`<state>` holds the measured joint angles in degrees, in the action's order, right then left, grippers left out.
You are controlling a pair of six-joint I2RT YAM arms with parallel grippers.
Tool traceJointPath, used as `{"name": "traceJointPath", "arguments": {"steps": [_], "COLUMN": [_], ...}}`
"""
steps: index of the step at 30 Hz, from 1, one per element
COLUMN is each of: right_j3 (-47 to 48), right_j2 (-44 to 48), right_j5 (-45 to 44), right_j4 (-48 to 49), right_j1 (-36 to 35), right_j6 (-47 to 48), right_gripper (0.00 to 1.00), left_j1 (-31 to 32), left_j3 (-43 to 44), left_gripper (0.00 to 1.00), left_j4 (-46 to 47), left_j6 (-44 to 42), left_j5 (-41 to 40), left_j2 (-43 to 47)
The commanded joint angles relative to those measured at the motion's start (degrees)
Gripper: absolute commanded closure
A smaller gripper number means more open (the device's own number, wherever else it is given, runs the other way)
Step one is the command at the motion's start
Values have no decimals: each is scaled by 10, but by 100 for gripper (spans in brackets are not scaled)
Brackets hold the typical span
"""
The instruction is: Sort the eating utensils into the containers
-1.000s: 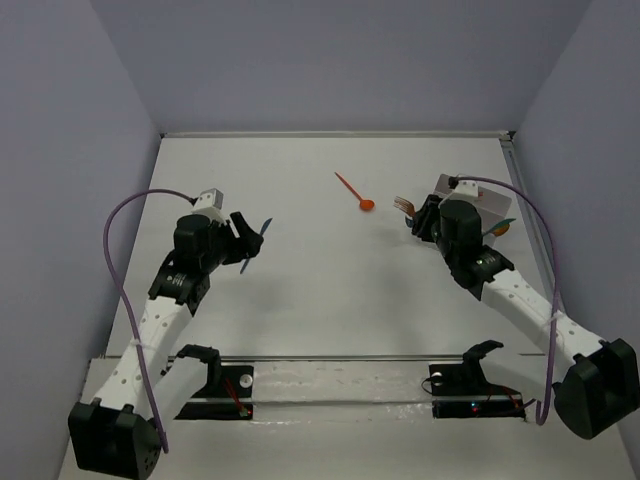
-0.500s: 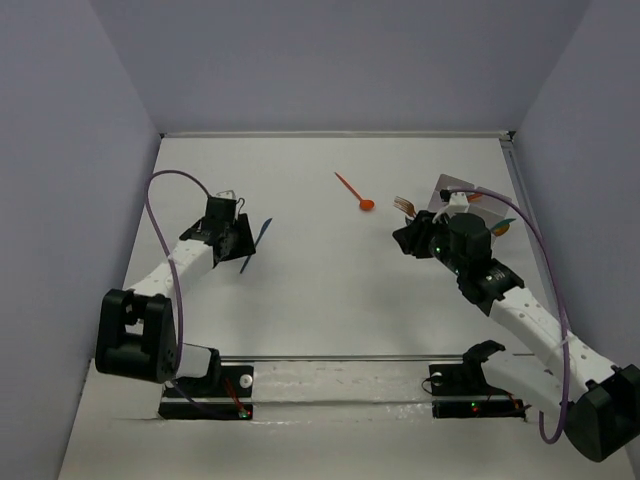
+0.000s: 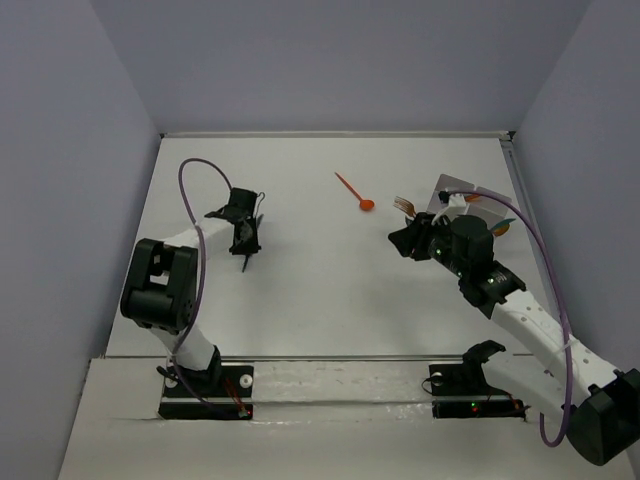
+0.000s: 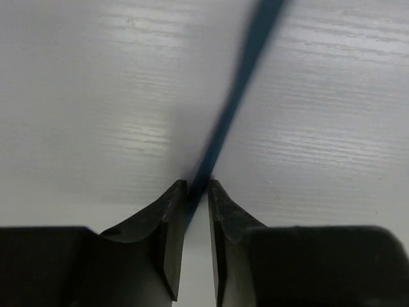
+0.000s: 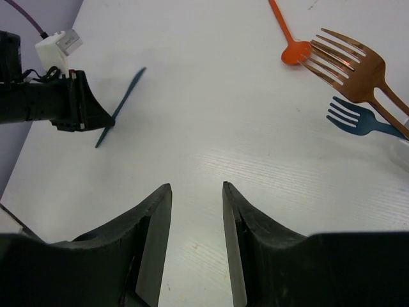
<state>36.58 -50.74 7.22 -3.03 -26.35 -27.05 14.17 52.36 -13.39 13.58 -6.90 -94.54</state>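
Observation:
The robot's left gripper should pick up the blue utensil and pass it to the right gripper for sorting, because the container [image 3: 485, 207] is across the table from the left gripper.
A thin blue utensil [image 4: 239, 83] lies on the white table, its handle running between the jaws of my left gripper [image 4: 197, 184], which is shut on it. From above, the left gripper [image 3: 247, 240] sits low at the table's left-middle and covers most of that utensil [image 5: 124, 102]. My right gripper [image 5: 197, 185] hangs open and empty over bare table, right of centre [image 3: 403, 240]. An orange spoon [image 3: 352, 190] lies at the far middle. Copper forks [image 5: 348, 64] and a teal fork [image 5: 354, 120] rest with their heads sticking out over the edge of the translucent container [image 3: 455, 185], which my right arm partly hides.
Purple cables [image 3: 195, 190] loop over both arms. Grey walls close in the table on the left, far and right sides. A clear rail with the arm bases [image 3: 330, 385] runs along the near edge.
My left gripper has dropped onto the blue utensil and its jaws have narrowed around the handle. The right gripper has turned and shifted slightly left, staying open.

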Motion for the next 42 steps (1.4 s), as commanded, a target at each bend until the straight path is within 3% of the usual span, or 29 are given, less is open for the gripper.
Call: {"name": "traceJointPath", "arguments": {"steps": [1,2,5,8,9,13,18,29,39,42], "right_j3": [-5,-5,-7,-8,-9,-3,3,75,111,114], "right_j2": [-2,-4,-29,-49,-60,-76,-89,-168,-223,-232], "right_j5": [11,15,36,70,87,132,155,86,24,24], "right_j4": [24,24,45,62,71,92,137,161,152,159], "right_j1": [-6,-6,-6,-6,-6,-12,-52,-129,-152,-158], "right_j6": [-4,-5,-6,-10,-15,-33,-68,-71,-69,-73], "right_gripper": [56,57,55,46,39,26,20,23,35,44], "left_j1": [3,3,15,37,59,131,194,299,347,360], "left_j3": [10,13,10,3,0,-22,-87,-147,-167,-168], "left_gripper": [86,93,94,94,94,94,94,94,94,94], "left_j4": [-15,-17,-9,16,24,74,172,238,249,250], "left_j6": [-6,-6,-8,5,20,64,122,151,147,143], "left_j5": [-9,-14,-8,26,45,94,104,93,92,91], "left_j2": [-32,-30,21,87,135,238,315,338,365,363]}}
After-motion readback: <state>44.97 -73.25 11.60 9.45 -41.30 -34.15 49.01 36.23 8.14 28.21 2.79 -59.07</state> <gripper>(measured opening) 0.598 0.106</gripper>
